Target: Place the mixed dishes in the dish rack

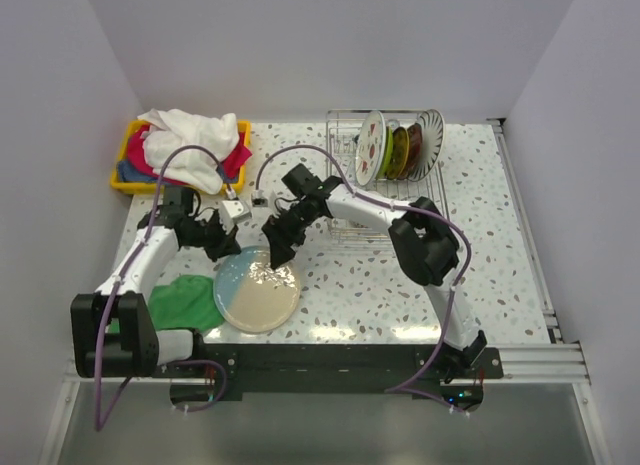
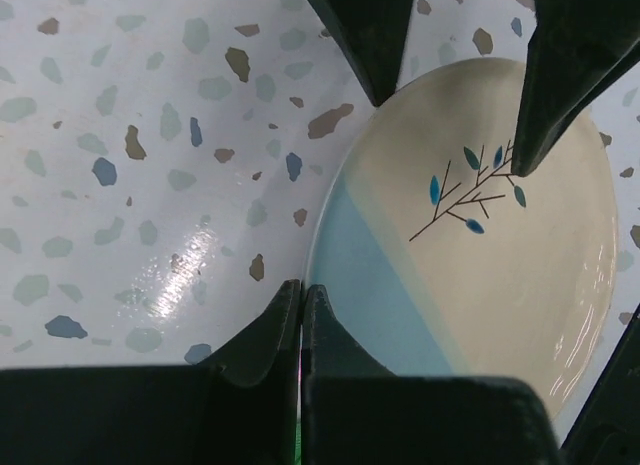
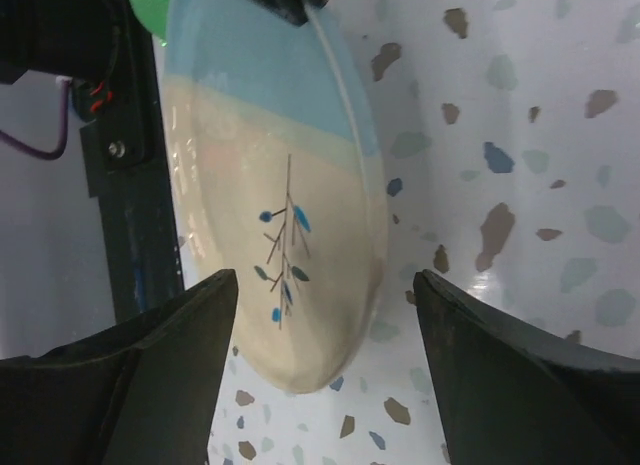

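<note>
My left gripper is holding the plate's blue rim point(image 1: 231, 261), far from the dish rack. My right gripper should take hold of the cream edge point(image 1: 294, 272) of the plate and carry the plate over.
A round cream and light-blue plate point(image 1: 258, 293) with a small branch drawing is held up off the table by my left gripper. It also shows in the left wrist view point(image 2: 500, 275) and the right wrist view point(image 3: 270, 185). My left gripper point(image 1: 228, 247) point(image 2: 301, 290) is shut on the plate's blue rim. My right gripper point(image 1: 280, 247) point(image 3: 325, 285) is open, its fingers standing apart over the plate's far cream edge. The silver wire dish rack point(image 1: 385, 200) stands at the back right and holds the red floral plate point(image 1: 370, 145), three small plates point(image 1: 402, 150) and the striped plate point(image 1: 432, 135) on edge.
A green cloth point(image 1: 185, 303) lies under the plate's left side. A yellow bin point(image 1: 128, 180) heaped with cloths stands at the back left. A small white camera sits on my left wrist. White walls close in the table.
</note>
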Robot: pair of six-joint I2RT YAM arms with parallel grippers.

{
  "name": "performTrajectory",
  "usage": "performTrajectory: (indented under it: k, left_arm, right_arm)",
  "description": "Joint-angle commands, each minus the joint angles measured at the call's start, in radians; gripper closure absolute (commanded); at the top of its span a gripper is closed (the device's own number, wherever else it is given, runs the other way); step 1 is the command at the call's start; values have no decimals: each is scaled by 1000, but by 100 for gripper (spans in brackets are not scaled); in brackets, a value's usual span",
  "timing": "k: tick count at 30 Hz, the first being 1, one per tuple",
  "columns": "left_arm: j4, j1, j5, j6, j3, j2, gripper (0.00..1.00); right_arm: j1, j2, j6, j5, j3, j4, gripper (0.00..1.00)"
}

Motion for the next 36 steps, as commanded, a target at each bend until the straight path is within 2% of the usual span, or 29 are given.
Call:
performTrajectory:
  k: [1,6,7,8,9,11,15,20,23,24,27,29,32,36]
  left_arm:
    - [123,6,63,-61,42,-56,100]
    - [166,6,34,-113,36,-72,100]
    - [190,6,13,-139,31,-85,99]
    - [265,8,-15,-203,27,-124,92]
    - [308,8,-96,-236,16,-152,75]
    - [470,8,-185,-351,7,-268,66]
    - [664,8,-435,-527,68,-405,29]
    - [654,8,-517,-609,204,-385,23]
    - [658,8,-503,-635,199,-364,22]
    - [660,6,-486,-640,192,-359,17]
    - [665,6,-463,-681,171,-338,16]
    - [708,6,-455,-716,162,-324,0]
    - [741,6,-443,-749,142,-312,0]
    - [763,6,-431,-781,139,-289,0]
  right_arm:
    - [11,8,-23,-120,38,-58,42]
    - [11,8,9,-137,60,-64,84]
    - [11,9,10,-136,82,-75,97]
    - [9,10,12,-130,95,-84,100]
    - [9,8,12,-95,109,-116,100]
    - [1,-1,10,-70,155,-142,100]
    - [-43,-72,110,34,207,-80,100]
    - [-136,-165,315,382,329,-29,100]
    - [-198,-239,404,556,343,32,100]
    - [-209,-254,420,600,346,59,100]
    - [-229,-300,446,862,372,71,100]
    - [-233,-322,446,970,374,88,100]
    - [-236,-336,449,1073,380,99,100]
    - [-236,-342,457,1310,360,96,100]
